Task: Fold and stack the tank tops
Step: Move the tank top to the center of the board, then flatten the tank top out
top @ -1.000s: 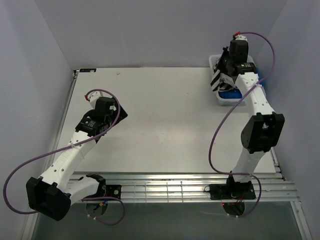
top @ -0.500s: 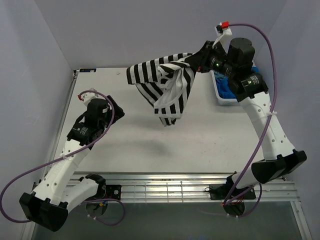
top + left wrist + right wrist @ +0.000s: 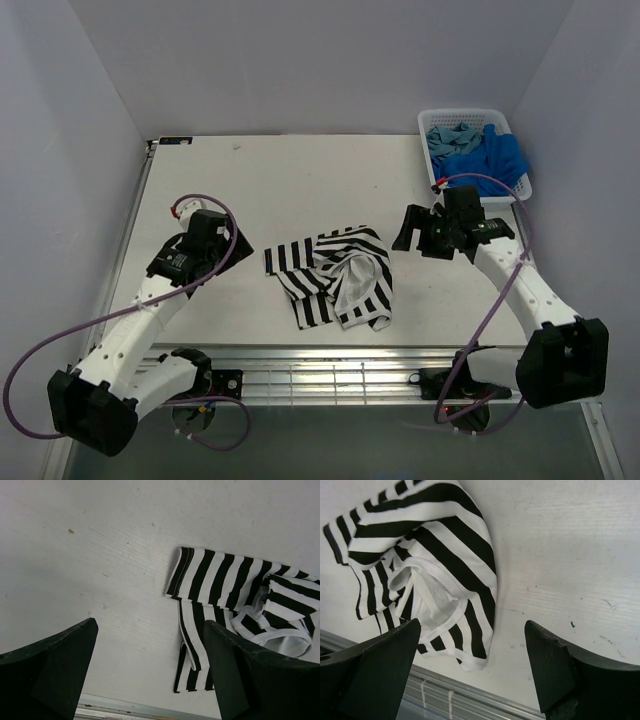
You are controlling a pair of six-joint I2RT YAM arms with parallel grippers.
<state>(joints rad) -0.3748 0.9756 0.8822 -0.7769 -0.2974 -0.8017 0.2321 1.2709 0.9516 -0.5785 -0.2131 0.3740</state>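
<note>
My gripper is about to lift and spread the striped top [image 3: 335,276], which will open into a wide, flat sheet, because the stitched hem [image 3: 180,572] sticks out from loose folds.
The black-and-white striped tank top [image 3: 330,275] lies crumpled on the table near the front middle, also seen in the left wrist view [image 3: 225,580] and the right wrist view [image 3: 435,540]. My right gripper [image 3: 412,230] hovers just right of it, open and empty [image 3: 472,622]. On the other side, my left gripper [image 3: 232,240] stands open and empty [image 3: 150,625], a short way from the cloth. The royal blue top [image 3: 492,155] and the teal top [image 3: 448,135] lie bunched in the basket.
A white lattice basket [image 3: 462,112] stands at the back right corner of the table. A metal rail [image 3: 350,370] runs along the table's front edge, close to the striped top's near hem. Walls close in the left, right and back.
My right arm swung the striped top out of the basket to the front middle of the table, then opened and let it drop. The left arm shifted slightly toward the front.
</note>
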